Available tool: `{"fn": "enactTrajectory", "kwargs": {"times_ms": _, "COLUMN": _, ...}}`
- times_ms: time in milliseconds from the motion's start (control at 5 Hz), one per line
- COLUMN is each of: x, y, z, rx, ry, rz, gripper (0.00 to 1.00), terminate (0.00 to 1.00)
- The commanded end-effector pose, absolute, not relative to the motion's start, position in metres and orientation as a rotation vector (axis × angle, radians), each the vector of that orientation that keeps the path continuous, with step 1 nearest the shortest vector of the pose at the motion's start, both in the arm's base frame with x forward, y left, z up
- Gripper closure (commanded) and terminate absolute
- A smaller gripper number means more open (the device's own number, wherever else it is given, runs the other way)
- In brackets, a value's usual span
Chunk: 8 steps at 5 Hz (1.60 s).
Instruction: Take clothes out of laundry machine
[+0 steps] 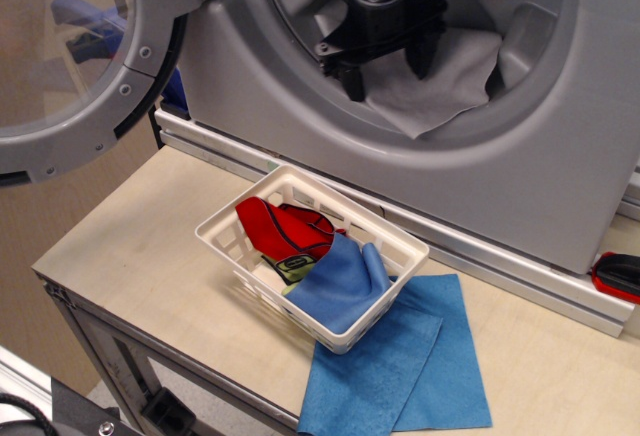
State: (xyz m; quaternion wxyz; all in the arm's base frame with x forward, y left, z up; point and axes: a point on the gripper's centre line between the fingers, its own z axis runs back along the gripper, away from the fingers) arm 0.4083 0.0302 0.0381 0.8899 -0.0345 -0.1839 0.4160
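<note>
The pale grey-white cloth's smooth corner (420, 126) sticks out over the laundry machine's lower rim. The cloth (445, 68) will therefore stay widely spread when I lift it out.
The silver-grey laundry machine (560, 176) fills the back, with its round windowed door (70, 56) swung open at the left. A pale grey-white cloth (440, 91) lies in the drum opening, one corner hanging over the lower rim. My black gripper (388, 71) reaches into the drum from above, its two fingers spread apart and open, tips just over the cloth's left part. It holds nothing.
A white plastic basket (400, 246) stands on the wooden table (130, 246) below the drum, holding red, green and blue cloths. A blue cloth (420, 376) lies flat beside and under it. A red-black object (618, 274) sits at the right edge.
</note>
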Motion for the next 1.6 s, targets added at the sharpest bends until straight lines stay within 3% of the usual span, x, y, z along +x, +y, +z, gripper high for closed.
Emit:
{"fn": "enactTrajectory", "kwargs": {"times_ms": 0, "x": 0.422, "y": 0.021, "z": 0.049, "rx": -0.188, "ry": -0.426, "rz": 0.821, "gripper": 0.00, "terminate": 0.00}}
{"fn": "enactTrajectory", "kwargs": {"times_ms": 200, "x": 0.426, "y": 0.017, "z": 0.044, "rx": -0.171, "ry": -0.421, "rz": 0.822, "gripper": 0.00, "terminate": 0.00}}
{"fn": "enactTrajectory", "kwargs": {"times_ms": 400, "x": 0.423, "y": 0.017, "z": 0.043, "rx": -0.198, "ry": -0.418, "rz": 0.787, "gripper": 1.00, "terminate": 0.00}}
{"fn": "enactTrajectory", "kwargs": {"times_ms": 1000, "x": 0.412, "y": 0.001, "z": 0.055, "rx": -0.294, "ry": -0.407, "rz": 0.563, "gripper": 1.00, "terminate": 0.00}}
{"fn": "enactTrajectory", "kwargs": {"times_ms": 1400, "x": 0.387, "y": 0.000, "z": 0.081, "rx": -0.379, "ry": -0.423, "rz": 0.501, "gripper": 1.00, "terminate": 0.00}}
